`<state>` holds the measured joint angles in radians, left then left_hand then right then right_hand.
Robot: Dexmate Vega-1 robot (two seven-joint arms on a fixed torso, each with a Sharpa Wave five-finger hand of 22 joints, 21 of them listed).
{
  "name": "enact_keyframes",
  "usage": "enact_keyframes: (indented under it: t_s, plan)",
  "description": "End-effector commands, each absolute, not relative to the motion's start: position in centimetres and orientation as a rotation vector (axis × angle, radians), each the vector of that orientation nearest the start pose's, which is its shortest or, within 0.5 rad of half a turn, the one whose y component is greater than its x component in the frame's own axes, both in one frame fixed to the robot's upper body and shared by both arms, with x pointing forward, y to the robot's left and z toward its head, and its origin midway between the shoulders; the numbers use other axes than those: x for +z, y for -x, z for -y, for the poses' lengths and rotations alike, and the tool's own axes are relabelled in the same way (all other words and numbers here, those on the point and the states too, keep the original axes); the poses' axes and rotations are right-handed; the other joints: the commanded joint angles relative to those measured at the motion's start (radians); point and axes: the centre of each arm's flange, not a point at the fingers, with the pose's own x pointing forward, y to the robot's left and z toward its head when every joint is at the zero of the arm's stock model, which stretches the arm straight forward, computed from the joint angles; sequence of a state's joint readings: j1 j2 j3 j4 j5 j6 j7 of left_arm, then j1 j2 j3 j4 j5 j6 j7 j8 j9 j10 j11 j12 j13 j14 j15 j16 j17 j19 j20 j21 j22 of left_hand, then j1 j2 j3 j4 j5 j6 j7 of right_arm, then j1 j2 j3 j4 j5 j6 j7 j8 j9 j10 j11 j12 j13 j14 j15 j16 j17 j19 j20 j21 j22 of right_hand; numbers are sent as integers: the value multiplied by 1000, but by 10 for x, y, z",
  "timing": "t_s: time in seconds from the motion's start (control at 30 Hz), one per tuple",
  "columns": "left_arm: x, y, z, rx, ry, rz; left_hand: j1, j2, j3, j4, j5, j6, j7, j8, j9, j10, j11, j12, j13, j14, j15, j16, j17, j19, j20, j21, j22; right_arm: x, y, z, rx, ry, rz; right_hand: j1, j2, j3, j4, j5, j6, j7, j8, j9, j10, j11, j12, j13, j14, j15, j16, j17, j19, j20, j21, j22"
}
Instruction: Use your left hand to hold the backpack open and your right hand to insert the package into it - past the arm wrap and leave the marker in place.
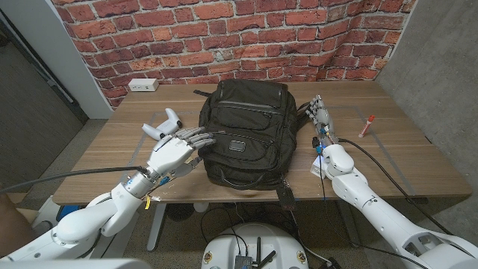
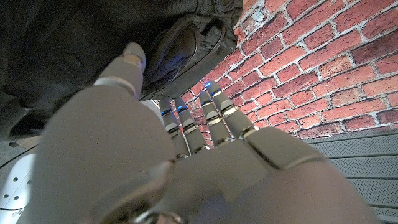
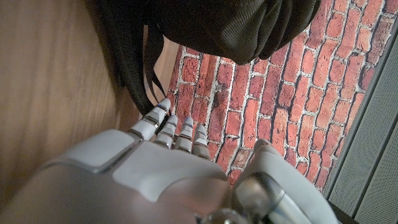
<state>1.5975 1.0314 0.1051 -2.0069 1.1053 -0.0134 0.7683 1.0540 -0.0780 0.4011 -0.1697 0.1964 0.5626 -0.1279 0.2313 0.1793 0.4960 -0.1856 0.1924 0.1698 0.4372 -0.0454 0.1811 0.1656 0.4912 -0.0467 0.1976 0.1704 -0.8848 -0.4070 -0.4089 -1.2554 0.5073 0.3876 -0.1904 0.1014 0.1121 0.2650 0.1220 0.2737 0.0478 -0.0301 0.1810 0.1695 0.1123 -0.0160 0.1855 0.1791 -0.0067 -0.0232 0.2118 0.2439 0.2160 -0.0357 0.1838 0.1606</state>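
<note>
I expect the front flap [image 1: 240,125] to fold back and sag from my left gripper when I hold it open, because the backpack's edge shows soft creases [image 2: 183,46].
The black backpack [image 1: 243,131] lies on the middle of the wooden table [image 1: 403,161], zipped as far as I can see. My left hand [image 1: 175,153] is at its left side, fingers spread and reaching onto the bag's edge, holding nothing. The left wrist view has that hand [image 2: 186,162] close under the dark backpack [image 2: 81,56]. My right hand [image 1: 322,118] stands beside the bag's right side, fingers straight, holding nothing. A small white box lies partly under my right wrist. A red marker [image 1: 366,125] lies to the right.
A white game controller sits left of the backpack behind my left hand. A white power strip [image 1: 143,84] lies at the back left edge. Dark backpack straps [image 3: 140,74] hang near my right hand [image 3: 168,168]. A brick wall stands behind.
</note>
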Motion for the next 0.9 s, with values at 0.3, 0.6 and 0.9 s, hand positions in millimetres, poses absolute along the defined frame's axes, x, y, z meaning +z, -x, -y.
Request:
enact_keyframes:
  t_s: [0.3,0.6,0.9]
  plan:
    - [-106,-434,-278,303,-1705,1297,76,66,-44,3,1,198,5,24,5,188,-13,13,3,167,-183,20,8,67,-165,18,8,-72,-649,261,47,-61,616,-13,21,13,2,-2,0,1,4,4,9,-2,4,3,1,-7,5,4,8,-26,3,6]
    - [-97,-429,-277,323,-1704,1312,89,112,-50,6,-1,331,11,19,-2,337,-11,17,5,302,-189,14,4,120,-162,30,11,-73,-649,262,56,-58,612,-16,21,14,2,-2,0,1,4,4,9,-3,4,3,1,-7,5,4,8,-26,3,6]
    - [-89,-425,-275,334,-1706,1316,58,144,-43,14,-5,415,8,13,0,416,-14,11,6,388,-190,9,4,142,-160,32,11,-74,-648,264,61,-57,608,-16,20,17,1,-2,0,1,4,4,9,-3,4,3,0,-8,5,4,9,-27,3,6]
